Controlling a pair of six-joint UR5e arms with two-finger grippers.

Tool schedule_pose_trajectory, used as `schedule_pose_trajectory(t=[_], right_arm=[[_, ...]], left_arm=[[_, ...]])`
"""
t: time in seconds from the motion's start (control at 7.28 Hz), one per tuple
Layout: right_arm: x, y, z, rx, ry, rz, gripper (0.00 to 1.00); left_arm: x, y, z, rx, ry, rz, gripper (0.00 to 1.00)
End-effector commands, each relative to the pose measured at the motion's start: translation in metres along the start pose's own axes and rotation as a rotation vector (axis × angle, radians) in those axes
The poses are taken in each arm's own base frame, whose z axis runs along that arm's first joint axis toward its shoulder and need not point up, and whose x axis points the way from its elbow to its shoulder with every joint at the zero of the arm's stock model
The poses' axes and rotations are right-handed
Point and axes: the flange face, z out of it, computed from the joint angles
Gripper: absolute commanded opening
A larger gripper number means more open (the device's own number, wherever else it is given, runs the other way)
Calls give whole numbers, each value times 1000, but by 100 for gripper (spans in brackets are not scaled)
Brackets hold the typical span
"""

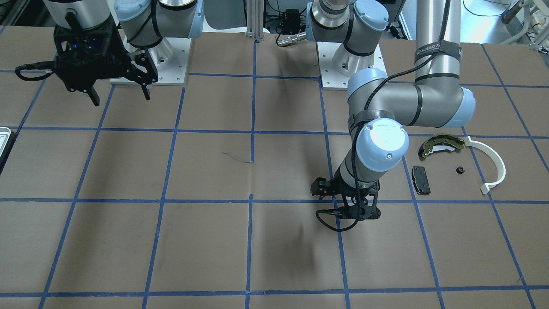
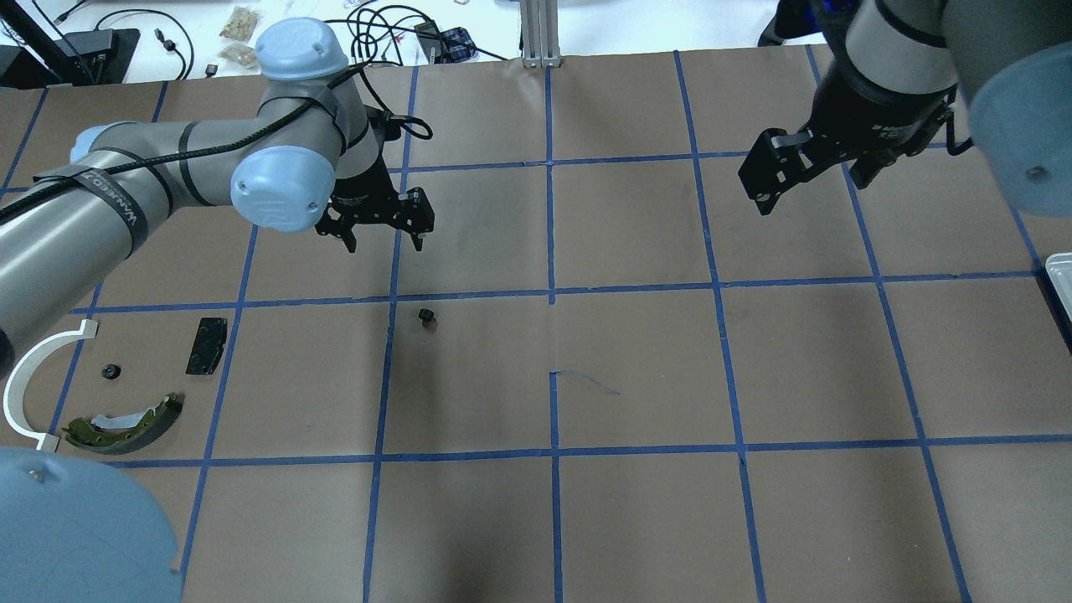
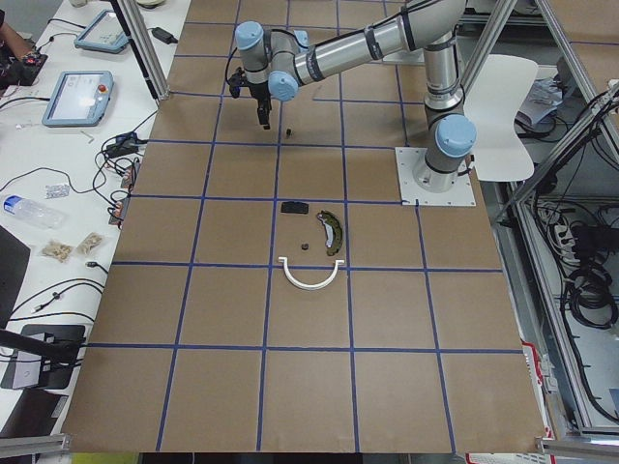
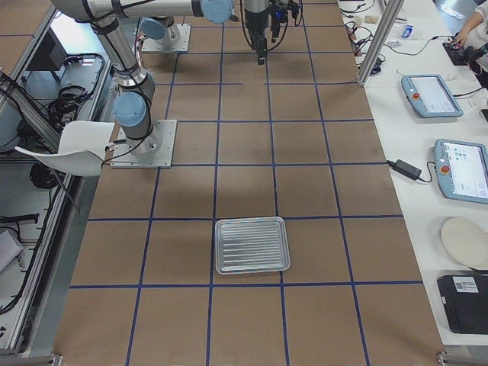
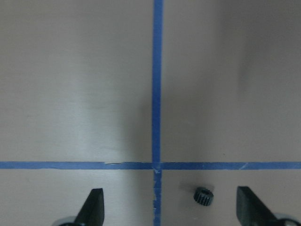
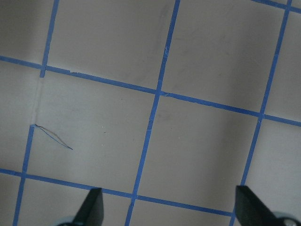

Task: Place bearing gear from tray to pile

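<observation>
The bearing gear is lying short of the pile and a long way from my right gripper, so my left gripper should pick it up and put it next to the pile's gear.
A small black bearing gear [image 2: 427, 316] lies alone on the brown table, away from the pile. My left gripper [image 2: 385, 246] hovers open and empty just beyond it. In the left wrist view the gear [image 5: 204, 195] sits between the open fingertips [image 5: 96, 200], nearer the right one. The pile has an olive brake shoe [image 2: 126, 423], a white arc [image 2: 29, 389], a black pad [image 2: 206, 345] and a second small gear [image 2: 109, 371]. My right gripper [image 2: 804, 180] is open and empty, held high. The tray [image 4: 252, 245] is empty.
Blue tape lines grid the brown table. The tray's edge shows at the overhead view's right border [image 2: 1059, 280]. The arm bases [image 1: 150, 64] stand at the robot's side. Tablets and cables lie on a side bench [image 4: 431, 95].
</observation>
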Motion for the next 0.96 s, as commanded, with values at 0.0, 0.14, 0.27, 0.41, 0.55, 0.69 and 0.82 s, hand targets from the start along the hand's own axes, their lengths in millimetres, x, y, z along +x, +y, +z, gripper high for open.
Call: schedule_pose_trajectory(t=[0.0, 0.14, 0.27, 0.41, 0.55, 0.69, 0.82], right_arm=[[-18, -10, 10, -5, -46, 0, 100], [-11, -17, 4, 52, -76, 23, 100], [-5, -18, 6, 59, -76, 35, 100], [0, -19, 6, 67, -76, 47, 100], [3, -18, 7, 70, -71, 87, 100], [1, -16, 9, 56, -69, 124, 100], [-2, -14, 8, 44, -77, 249, 100]], left_arm=[[19, 19, 40, -39, 16, 35, 100], [19, 25, 56, -41, 22, 29, 100], [20, 34, 74, -52, 23, 34, 95], [20, 37, 83, -55, 29, 37, 91], [23, 37, 81, -52, 61, 37, 87], [24, 37, 83, -57, 65, 45, 82], [24, 36, 84, -58, 64, 43, 79]])
